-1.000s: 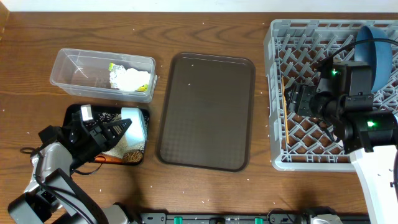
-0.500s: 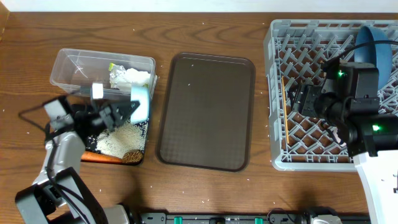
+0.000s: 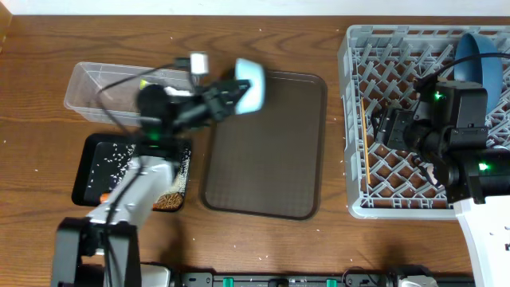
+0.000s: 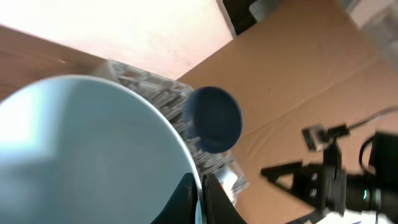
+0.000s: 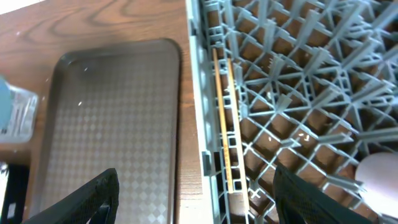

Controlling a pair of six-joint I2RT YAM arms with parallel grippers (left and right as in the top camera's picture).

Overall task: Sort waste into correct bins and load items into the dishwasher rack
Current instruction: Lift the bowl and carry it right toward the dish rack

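My left gripper is holding the white bowl tipped on edge, and the rack's wires beside the chopsticks are empty. It should keep moving toward those wires and let go of the bowl there.
My left gripper is shut on the rim of the white bowl with a light blue rim and holds it tilted in the air over the far-left corner of the brown serving tray. In the left wrist view the bowl fills the left side, with the fingers pinching its edge. The grey dishwasher rack holds the dark blue plate upright and the chopsticks along its left wall. My right gripper is open above that wall. Rice grains lie in the black tray.
The clear tub stands behind the black tray, partly hidden by my left arm. A brown food lump lies at the black tray's front right corner. A pale pink thing sits in the rack at the right.
My left gripper has lifted the bowl off the black tray and swung it up and to the right, over the brown tray's edge. Rice now lies in the black tray. The right arm has barely moved.
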